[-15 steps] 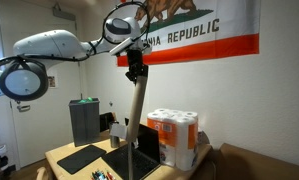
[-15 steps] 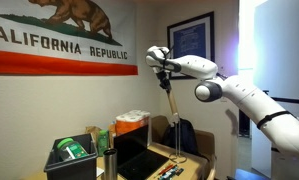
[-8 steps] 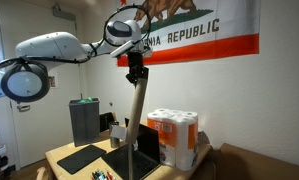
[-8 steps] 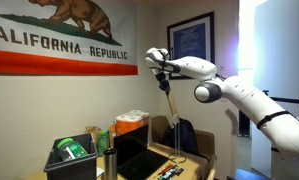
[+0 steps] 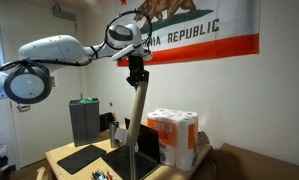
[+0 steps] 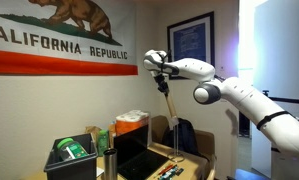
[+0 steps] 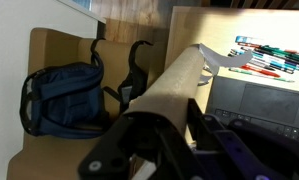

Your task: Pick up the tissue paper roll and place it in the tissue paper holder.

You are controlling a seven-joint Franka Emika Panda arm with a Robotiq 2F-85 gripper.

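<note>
The tissue paper roll [image 5: 136, 118] slants above the upright holder, so my gripper should open, shift and retake the roll's top end [image 5: 141, 88] more upright before lowering it.
The tissue paper roll [image 5: 135, 115] is a very long, slim, pale tan tube. It hangs upright, slightly tilted, high above the table in both exterior views [image 6: 171, 115]. My gripper [image 5: 136, 74] is shut on its top end [image 6: 163, 85]. In the wrist view the tube [image 7: 179, 82] runs away from my jaws [image 7: 169, 125] down toward the table. The thin metal tissue paper holder stands on the table under the tube.
A plastic-wrapped pack of white rolls with orange print [image 5: 174, 136] stands on the wooden table [image 5: 64, 154]. A dark bin [image 5: 84, 120], a black mat [image 5: 80, 157], an open laptop [image 6: 139, 155], pens [image 7: 269, 55] and a green box [image 6: 71, 150] are there. A blue backpack [image 7: 61, 98] lies on a chair.
The arm has shifted very slightly; the tube stays held in the same upright pose high above the table.
</note>
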